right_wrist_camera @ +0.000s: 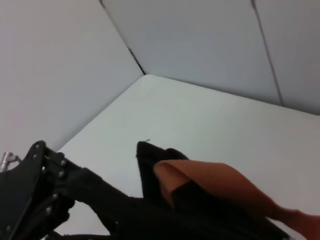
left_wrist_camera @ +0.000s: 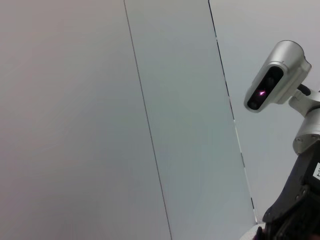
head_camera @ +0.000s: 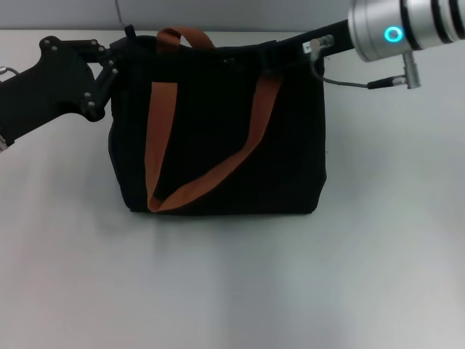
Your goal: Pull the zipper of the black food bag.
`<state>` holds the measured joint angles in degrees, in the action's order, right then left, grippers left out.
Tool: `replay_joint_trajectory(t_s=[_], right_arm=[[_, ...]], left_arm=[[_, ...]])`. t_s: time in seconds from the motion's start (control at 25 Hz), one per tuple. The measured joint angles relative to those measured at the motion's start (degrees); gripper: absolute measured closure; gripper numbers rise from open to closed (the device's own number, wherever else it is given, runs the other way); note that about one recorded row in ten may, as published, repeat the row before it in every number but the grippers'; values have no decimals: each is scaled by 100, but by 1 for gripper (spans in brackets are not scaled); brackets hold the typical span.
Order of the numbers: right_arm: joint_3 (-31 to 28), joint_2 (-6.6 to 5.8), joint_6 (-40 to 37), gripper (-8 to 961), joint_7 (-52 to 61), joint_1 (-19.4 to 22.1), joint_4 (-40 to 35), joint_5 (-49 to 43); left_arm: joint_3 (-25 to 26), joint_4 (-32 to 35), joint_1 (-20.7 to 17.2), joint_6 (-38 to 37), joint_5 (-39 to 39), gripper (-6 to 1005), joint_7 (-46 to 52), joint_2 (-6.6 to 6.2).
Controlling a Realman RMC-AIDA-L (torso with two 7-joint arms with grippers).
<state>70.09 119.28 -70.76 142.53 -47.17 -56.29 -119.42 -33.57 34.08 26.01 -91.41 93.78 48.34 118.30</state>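
Note:
I should keep my right gripper pulling the zipper away from the bag's top corner (head_camera: 125,45) my left gripper holds until the zipper's tab reaches the bag's far strap (head_camera: 266,93).
The black food bag (head_camera: 218,145) stands upright mid-table, its orange-brown straps (head_camera: 218,178) forming a V on the front and one handle (head_camera: 185,35) arching over the top. My left gripper (head_camera: 120,52) is at the bag's top left corner and looks shut on the fabric there. It also shows in the right wrist view (right_wrist_camera: 75,180), beside the bag's end (right_wrist_camera: 147,167) and handle (right_wrist_camera: 215,182). My right gripper (head_camera: 280,52) reaches in over the bag's top right edge, black against black. The zipper's pull tab does not show in any view.
The white table (head_camera: 232,283) runs wide in front of the bag and to both sides. A grey panelled wall (right_wrist_camera: 200,45) stands behind. My right arm's silver wrist (head_camera: 396,29) and its cable (head_camera: 349,83) hang over the back right. The left wrist view shows the wall and my right wrist camera (left_wrist_camera: 275,80).

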Motion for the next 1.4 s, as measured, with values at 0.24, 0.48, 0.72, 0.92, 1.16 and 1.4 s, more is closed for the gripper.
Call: replay_joint_trajectory(t_s=[0.24, 0.48, 0.72, 0.92, 1.16, 1.4], right_arm=[[-217, -5, -185, 954, 139, 511, -617, -188], [-500, 4, -357, 954, 147, 799, -952, -265], [-717, 3, -473, 954, 22, 975, -1004, -135], [-1017, -10, -602, 927, -805, 1178, -779, 907], [-1866, -66, -1046, 798, -2372, 1322, 254, 1921], [-2403, -105, -2032, 645, -4097, 1432, 1132, 2337]], left_arm=[[8, 1, 0, 12, 0, 964, 0, 0], [11, 3, 9, 58, -7, 963, 0, -2], [-28, 3, 21, 70, -12, 963, 0, 3], [-36, 4, 28, 26, -12, 963, 4, 16], [-18, -3, 47, 23, -11, 963, 125, 22], [2, -53, 31, 52, -9, 963, 136, 23]])
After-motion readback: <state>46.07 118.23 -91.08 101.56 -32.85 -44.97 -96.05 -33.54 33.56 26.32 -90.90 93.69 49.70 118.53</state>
